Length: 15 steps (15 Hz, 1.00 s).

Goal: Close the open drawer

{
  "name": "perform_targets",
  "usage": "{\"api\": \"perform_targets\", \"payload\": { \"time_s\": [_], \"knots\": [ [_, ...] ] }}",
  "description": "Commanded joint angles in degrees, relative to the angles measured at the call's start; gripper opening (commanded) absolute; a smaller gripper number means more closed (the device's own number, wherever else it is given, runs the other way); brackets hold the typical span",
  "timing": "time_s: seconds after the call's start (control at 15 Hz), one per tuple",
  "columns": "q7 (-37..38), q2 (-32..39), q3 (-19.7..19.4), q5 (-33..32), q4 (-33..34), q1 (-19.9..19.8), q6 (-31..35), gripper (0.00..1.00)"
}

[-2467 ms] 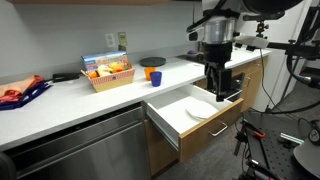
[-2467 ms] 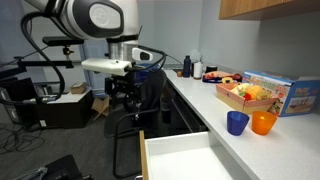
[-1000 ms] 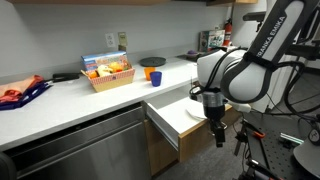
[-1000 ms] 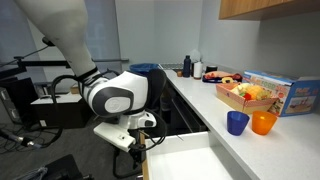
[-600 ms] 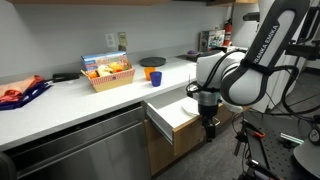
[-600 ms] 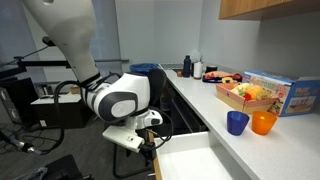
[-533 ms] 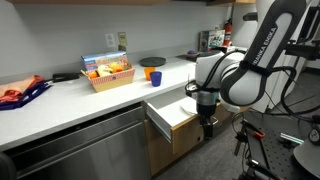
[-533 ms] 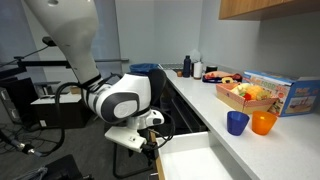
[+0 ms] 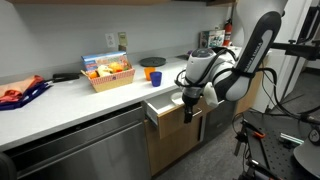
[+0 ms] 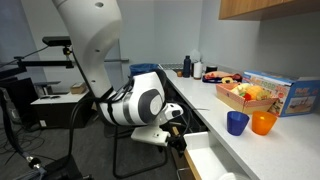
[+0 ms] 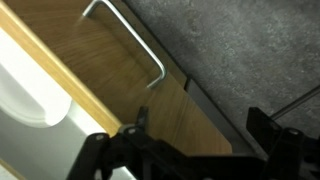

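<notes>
My gripper slants across the drawer front [image 11: 115, 72], so next I back off, turn my gripper square to the wood front [image 9: 174, 121] and push the drawer closed.
The drawer [image 9: 166, 116] has a brown wood front and is about half open under the white counter; a wide part of its white inner box shows. It also shows at the bottom of an exterior view [image 10: 203, 160]. In the wrist view its wood front [image 11: 110, 75] fills the middle, with the silver bar handle [image 11: 132, 38] above and the white box at the left. My gripper [image 9: 188, 108] [image 10: 178, 141] is pressed against the drawer front. Its fingers [image 11: 200, 128] are spread apart, open, holding nothing.
On the counter stand a basket of snacks [image 9: 108, 73], a blue cup [image 9: 156, 78] and an orange cup [image 9: 150, 71]. A stainless-steel appliance front [image 9: 80, 145] is beside the drawer. A taller wood cabinet door [image 9: 225, 112] and black equipment [image 10: 40, 105] stand nearby.
The drawer has slid in from wide open to about half open. My gripper moved with its front towards the cabinet; a plate inside is still visible.
</notes>
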Motion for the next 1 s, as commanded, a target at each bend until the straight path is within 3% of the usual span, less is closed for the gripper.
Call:
{"api": "perform_targets", "payload": {
  "time_s": [0.0, 0.2, 0.4, 0.67, 0.93],
  "knots": [
    [9.9, 6.2, -7.7, -5.6, 7.0, 7.7, 2.1, 1.00],
    [12.8, 6.9, -9.8, -5.6, 7.6, 10.3, 1.8, 1.00],
    [14.6, 4.8, -9.5, -3.5, 4.8, 11.0, 0.8, 1.00],
    [15.4, 0.4, -4.0, 2.5, -1.1, 6.6, -0.2, 1.00],
    [17.6, -2.4, -1.6, 9.1, -5.3, 5.2, 0.1, 1.00]
  ]
}}
